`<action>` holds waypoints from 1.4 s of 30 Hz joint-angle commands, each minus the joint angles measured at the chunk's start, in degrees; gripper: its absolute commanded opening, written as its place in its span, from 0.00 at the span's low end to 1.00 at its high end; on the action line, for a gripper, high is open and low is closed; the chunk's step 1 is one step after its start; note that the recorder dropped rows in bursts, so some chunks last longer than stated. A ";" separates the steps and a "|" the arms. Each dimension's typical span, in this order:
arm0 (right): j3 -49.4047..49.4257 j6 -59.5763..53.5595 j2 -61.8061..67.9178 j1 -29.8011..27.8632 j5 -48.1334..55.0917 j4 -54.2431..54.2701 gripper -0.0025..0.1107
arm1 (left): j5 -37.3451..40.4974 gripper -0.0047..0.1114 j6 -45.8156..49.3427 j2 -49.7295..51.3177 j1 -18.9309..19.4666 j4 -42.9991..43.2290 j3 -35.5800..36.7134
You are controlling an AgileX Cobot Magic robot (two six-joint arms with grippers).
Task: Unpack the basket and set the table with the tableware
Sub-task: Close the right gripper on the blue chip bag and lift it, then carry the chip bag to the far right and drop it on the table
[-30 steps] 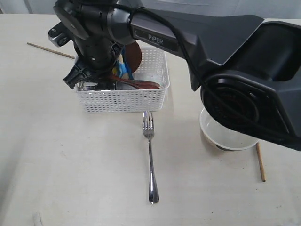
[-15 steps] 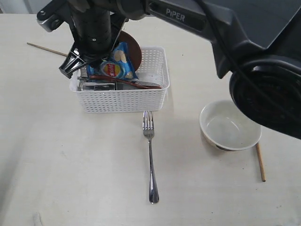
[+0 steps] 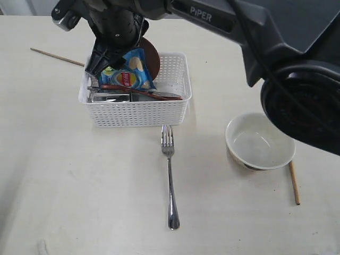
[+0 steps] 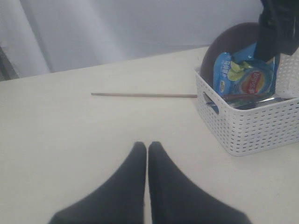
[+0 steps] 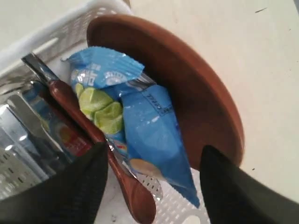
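Observation:
I should use my right gripper to put the bag [image 3: 136, 73] aside beyond the white bowl before I take the plate, because the blue snack bag covers the brown plate's side [image 3: 151, 59].
The white basket [image 3: 135, 109] stands at the back of the table [image 3: 79, 175]. Inside it, a blue snack bag [image 3: 127, 73] leans on the upright brown plate [image 3: 152, 56], with the red-brown wooden spoon [image 3: 146, 94] and steel pieces [image 3: 109, 97] lying below. My right gripper [image 3: 103, 56] hangs open just above the bag [image 5: 140, 126], its jaws wide on either side of the bag and spoon [image 5: 128, 186], holding nothing. My left gripper [image 4: 147, 147] is shut and empty over bare table, well short of the basket [image 4: 247, 130]. A steel fork [image 3: 169, 180] lies in front of the basket.
A white bowl [image 3: 259, 142] sits at the right, with one chopstick [image 3: 294, 183] beside it. The other chopstick [image 3: 56, 56] lies at the back left, behind the basket's left end. The right arm's dark body fills the upper right of the exterior view.
My right gripper has risen out of the basket and shifted slightly right, uncovering the snack bag. The arm's body has swung up, revealing the bowl.

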 commanded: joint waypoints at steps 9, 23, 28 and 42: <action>0.04 -3.29 3.29 -0.52 1.01 -1.00 0.31 | -0.38 0.05 -0.26 -0.16 0.37 0.25 0.17; 0.04 -3.51 -6.95 0.47 3.73 -2.28 0.03 | -0.38 0.05 -0.26 -0.16 0.37 0.25 0.17; 0.93 -1.73 -11.80 -1.30 3.73 -5.01 0.03 | -0.38 0.05 -0.26 -0.16 0.37 0.25 0.17; 19.47 15.13 -23.78 -25.43 3.73 -7.62 0.03 | -0.38 0.05 -0.26 -0.16 0.37 0.25 0.17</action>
